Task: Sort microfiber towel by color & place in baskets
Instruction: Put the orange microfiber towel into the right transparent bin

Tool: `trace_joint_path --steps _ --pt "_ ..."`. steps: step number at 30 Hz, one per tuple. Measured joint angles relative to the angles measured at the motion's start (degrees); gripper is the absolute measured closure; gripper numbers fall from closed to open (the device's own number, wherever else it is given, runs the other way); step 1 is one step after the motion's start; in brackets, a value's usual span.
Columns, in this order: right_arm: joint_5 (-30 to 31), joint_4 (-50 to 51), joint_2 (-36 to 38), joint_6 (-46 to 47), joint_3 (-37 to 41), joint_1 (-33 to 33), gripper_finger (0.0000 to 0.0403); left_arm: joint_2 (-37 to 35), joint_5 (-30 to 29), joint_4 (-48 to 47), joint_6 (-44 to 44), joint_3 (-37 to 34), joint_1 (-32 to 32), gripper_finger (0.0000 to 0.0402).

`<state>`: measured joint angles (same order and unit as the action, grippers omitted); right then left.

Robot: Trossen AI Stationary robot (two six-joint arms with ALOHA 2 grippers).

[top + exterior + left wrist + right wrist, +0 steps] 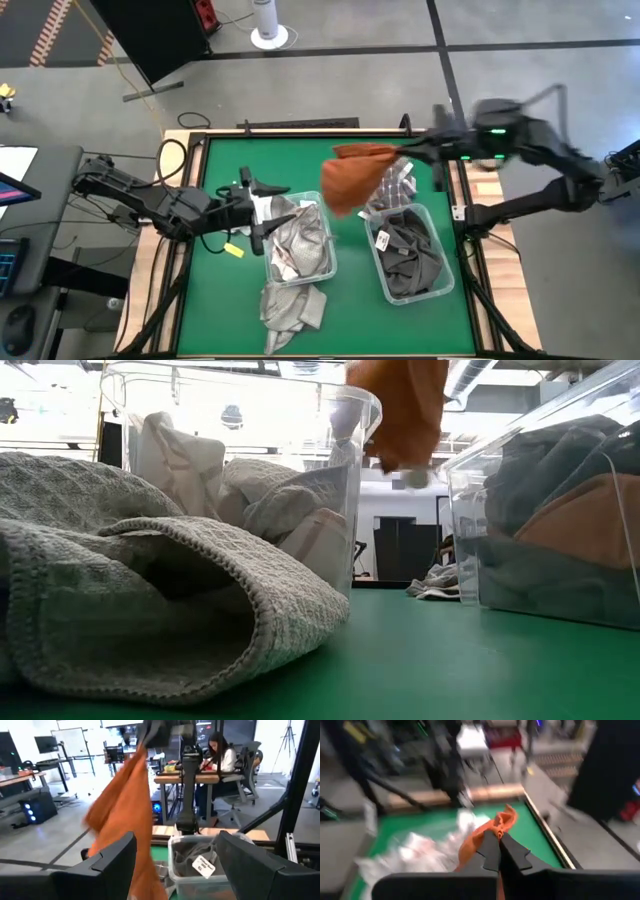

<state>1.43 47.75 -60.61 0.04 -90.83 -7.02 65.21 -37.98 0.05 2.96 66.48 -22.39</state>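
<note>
The orange towel [354, 181] is hanging over the gap next to the basket of dark grey towels [410, 255]. Next, I swing my right gripper back and lower the orange towel into that basket.
An orange towel [352, 180] hangs in the air over the far middle of the table, between the two clear baskets; it also shows in the low view [400, 405] and the left wrist view [125, 815]. My right gripper [392, 152] reaches in from the right and is shut on its top. The left basket [300, 245] holds light grey towels and the right basket [410, 255] holds dark grey ones. My left gripper [262, 210] is open beside the left basket's left wall and holds nothing. My right gripper [499, 845] pinches the orange towel's bunched top edge [501, 822] between its two shut fingers. The fingers come at it roughly level, from the table's right. The towel is lifted clear and hangs slack below the fingers.
A light grey waffle towel [290, 305] lies on the green mat at the near edge, in front of the left basket. A dark grey checked towel [395, 188] lies behind the right basket. A yellow tag [235, 250] lies near my left gripper. A person sits at a desk [220, 755] beyond the table.
</note>
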Motion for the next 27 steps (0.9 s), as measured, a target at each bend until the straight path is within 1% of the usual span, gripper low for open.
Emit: trace_joint_path --steps 4,7,10,14,17,20,23,27 --pt "-0.02 -1.79 6.18 3.21 -0.02 6.24 0.0382 0.07 -0.33 -3.42 -1.41 0.0 0.08 0.0136" --pt "-0.08 -0.92 9.48 5.06 -0.02 11.15 0.0382 0.05 -0.85 -6.92 -6.07 0.0 0.64 0.0136" --pt "-0.06 2.16 11.89 9.16 -0.02 15.44 0.0382 0.09 -0.81 -10.07 -10.7 0.0 0.76 0.0136" --pt "0.33 8.06 12.84 15.1 1.01 19.75 0.0382 0.36 -0.79 -13.02 -13.78 0.0 0.74 0.0136" --pt "1.54 8.88 12.69 17.88 6.06 22.2 0.0382 0.81 -0.79 -14.31 -14.57 0.0 0.74 0.0136" --pt "2.94 8.13 11.82 19.16 12.31 23.26 0.0382 1.73 -0.94 -14.46 -14.58 0.0 0.74 0.0136" --pt "3.07 4.59 9.96 20.16 17.76 23.65 0.0382 3.31 -1.14 -14.08 -14.57 0.0 0.83 0.0136" --pt "3.13 -2.4 7.17 21.65 22.88 24.88 0.0382 4.87 -1.25 -13.98 -14.82 0.0 0.83 0.0136"
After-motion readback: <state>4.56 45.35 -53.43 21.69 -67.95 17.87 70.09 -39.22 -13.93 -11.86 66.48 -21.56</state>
